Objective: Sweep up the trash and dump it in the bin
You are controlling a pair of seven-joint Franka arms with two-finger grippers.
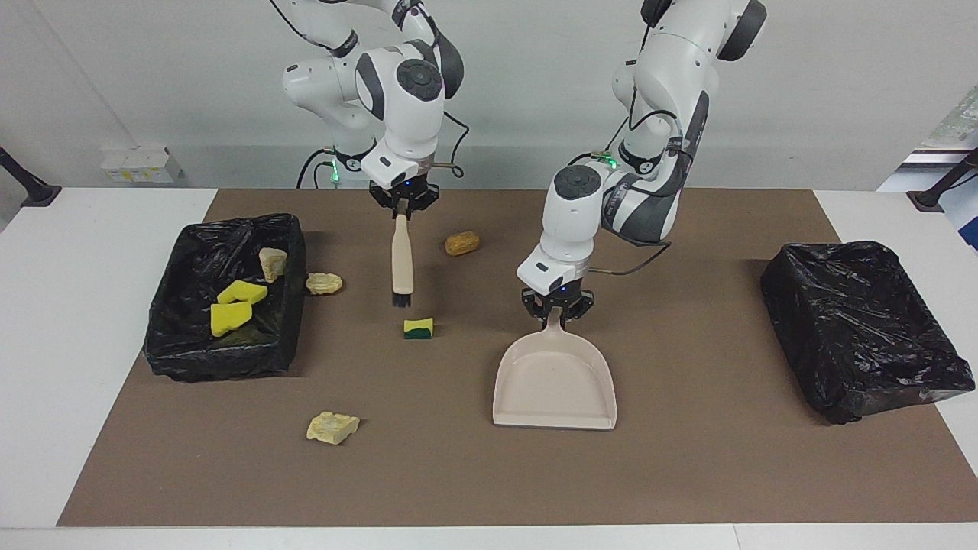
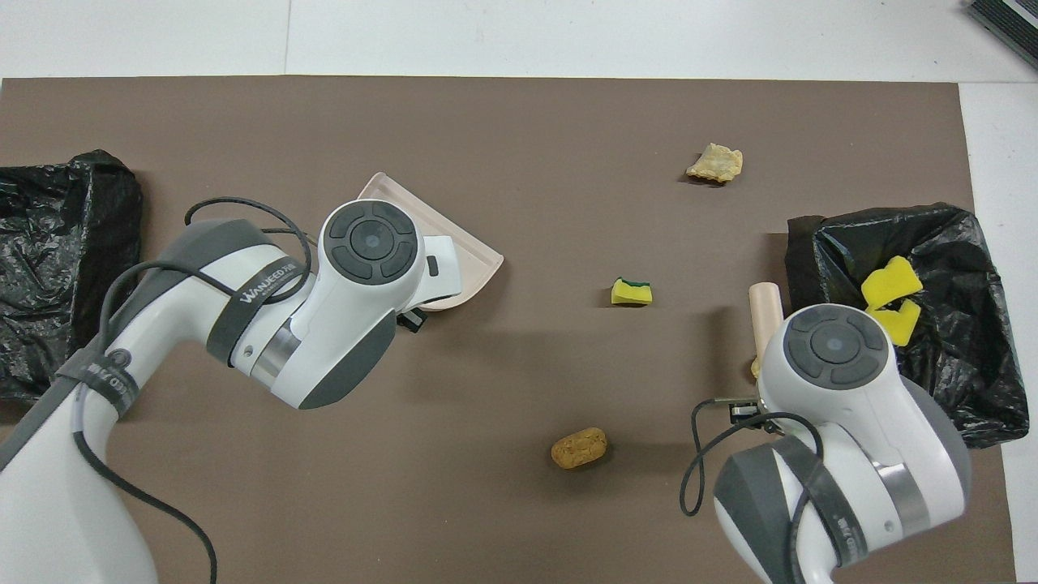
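Note:
My right gripper should sweep the second roll from its bin side, because the roll lies beside the bin and the brush is on its dustpan side.
My right gripper is shut on the beige handle of the brush, which hangs bristles down over the mat. A yellow-and-green sponge lies just farther from the robots than the bristles. My left gripper is shut on the handle of the beige dustpan, whose mouth faces away from the robots. A brown roll, a second roll beside the bin and a pale chunk lie on the mat. The open black-lined bin holds two yellow sponges and a pale chunk.
A second bin wrapped in a black bag stands at the left arm's end of the table. The brown mat covers the middle of the white table. The right arm hides the roll beside the bin in the overhead view.

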